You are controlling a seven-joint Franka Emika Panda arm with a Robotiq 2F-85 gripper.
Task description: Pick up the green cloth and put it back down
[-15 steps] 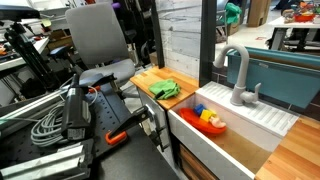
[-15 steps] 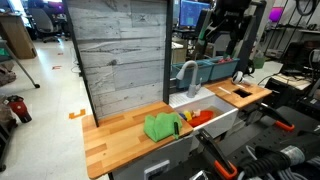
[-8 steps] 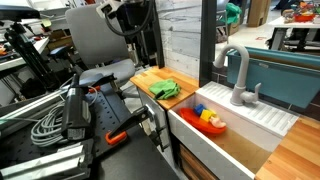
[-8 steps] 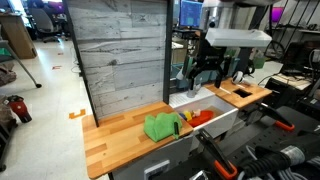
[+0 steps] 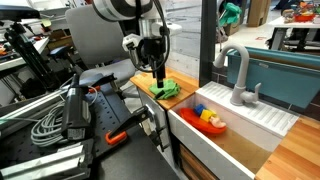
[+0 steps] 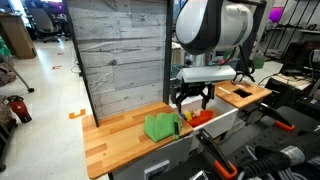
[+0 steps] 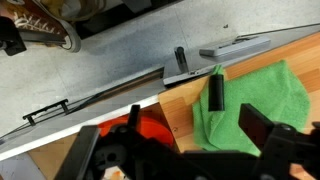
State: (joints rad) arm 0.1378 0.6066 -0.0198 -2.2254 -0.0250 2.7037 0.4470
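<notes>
The green cloth (image 5: 164, 90) is bunched up in loose folds (image 5: 170, 87), so I expect it to fall open into a long, narrow drape when the robot's gripper lifts it.
The green cloth (image 5: 166, 89) lies crumpled on the wooden counter (image 5: 143, 76) beside the white sink. It also shows in an exterior view (image 6: 160, 127) and fills the right of the wrist view (image 7: 255, 100). My gripper (image 5: 158, 77) hangs just above the cloth with its fingers spread open and nothing between them. In an exterior view the gripper (image 6: 190, 99) sits above the counter's edge near the sink. In the wrist view the left dark finger is over the orange tray in the sink and only the right one is over the cloth.
A white sink (image 5: 235, 128) holds an orange tray with toys (image 5: 209, 120) and a grey faucet (image 5: 238, 72). A grey wood-panel wall (image 6: 120, 55) stands behind the counter. An office chair (image 5: 98, 40) and cables with tools (image 5: 60, 115) sit beside it.
The arm has swung in over the counter and come down from high above the sink to just above the green cloth. The cloth has not moved.
</notes>
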